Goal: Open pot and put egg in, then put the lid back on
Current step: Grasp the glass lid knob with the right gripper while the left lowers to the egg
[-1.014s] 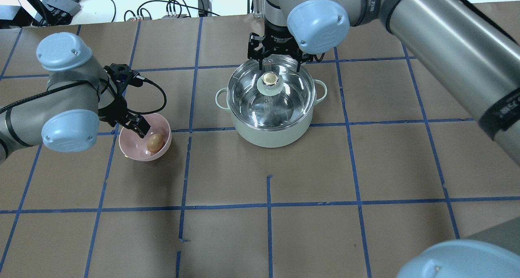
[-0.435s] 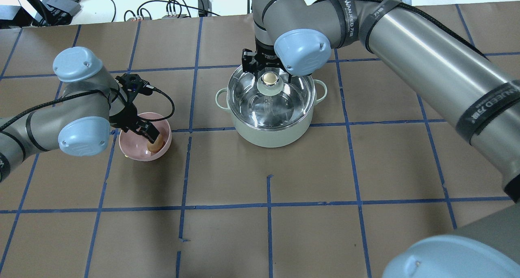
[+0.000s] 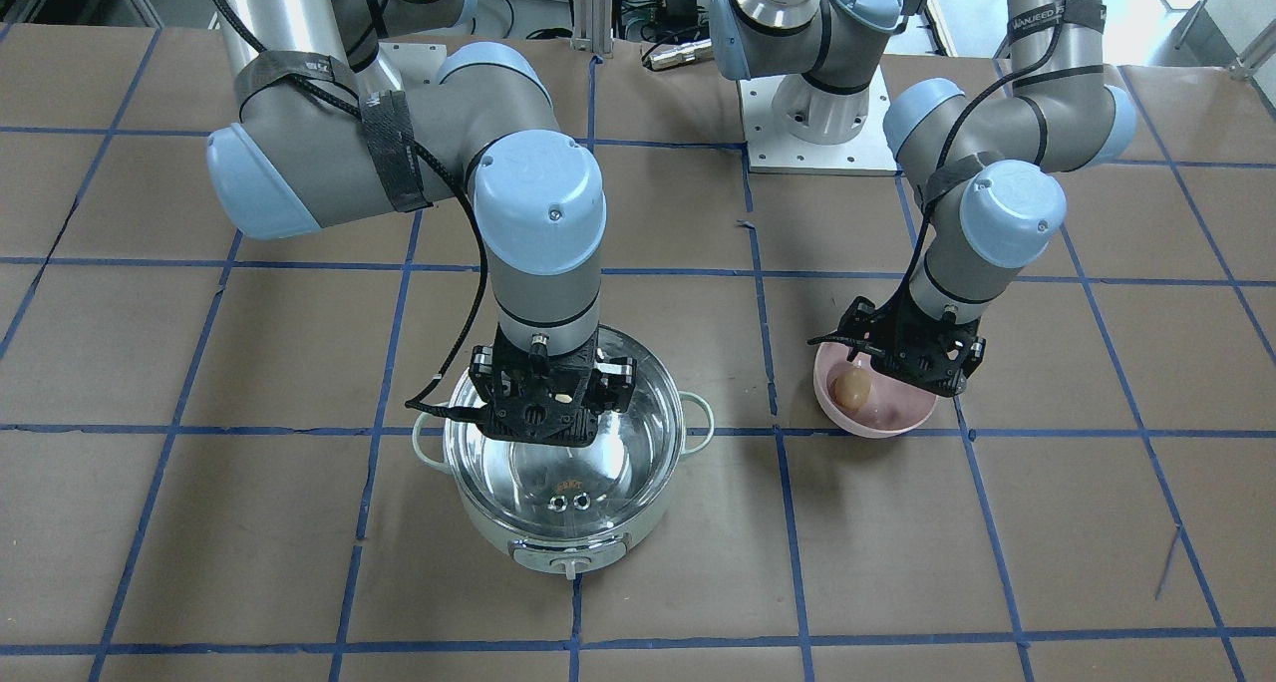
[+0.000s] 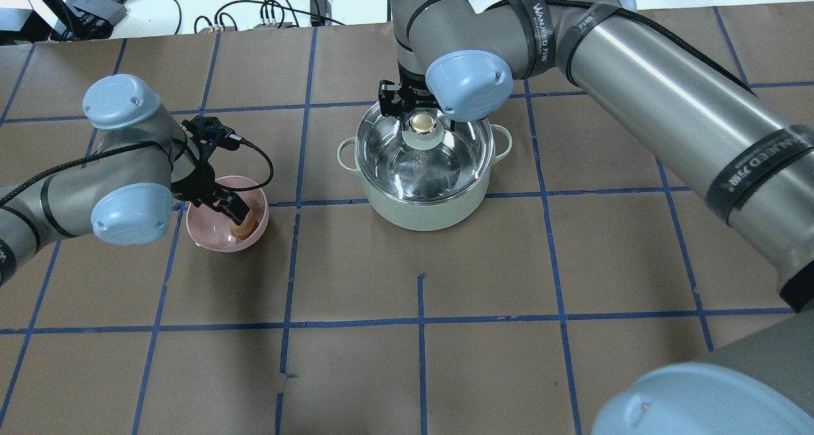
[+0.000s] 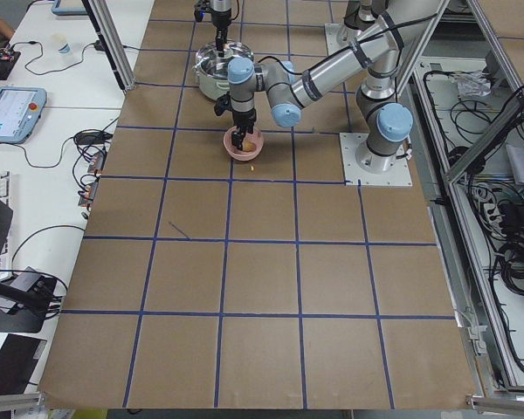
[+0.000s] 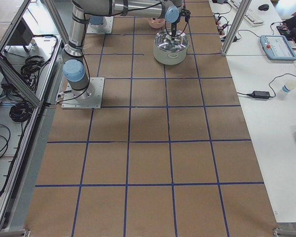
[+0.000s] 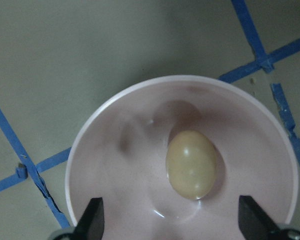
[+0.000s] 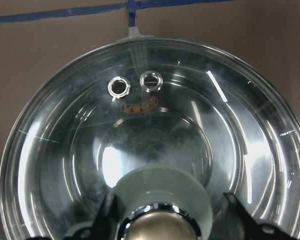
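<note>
Shiny steel rings [image 8: 209, 149] can be seen clearly through the glass lid, so the robot should expect the mint-green pot [image 3: 642, 524] to be empty when it raises the lid.
The mint-green pot [image 4: 423, 211] stands at the table's far middle with the glass lid [image 4: 448, 161] on it. My right gripper [image 4: 421, 112] is open, straight above the lid's cream knob [image 4: 421, 124]. In the right wrist view its fingers [image 8: 110, 215] stand on either side of the knob [image 8: 160, 227], apart from it. The tan egg [image 7: 191, 164] lies in a pink bowl [image 4: 210, 238]. My left gripper [image 4: 234, 211] is open just above the bowl, with the egg still below its fingertips [image 7: 92, 220]. The egg also shows in the front view [image 3: 850, 388].
Brown paper with blue tape lines covers the table [image 4: 420, 333]. The pink bowl [image 3: 882, 425] sits about one grid square from the pot [image 3: 568, 547] on the robot's left. Cables and boxes lie past the far edge [image 4: 273, 9].
My left gripper has moved right and down toward the bowl, over the egg. My right gripper has come down and slightly left, closer around the lid's knob.
</note>
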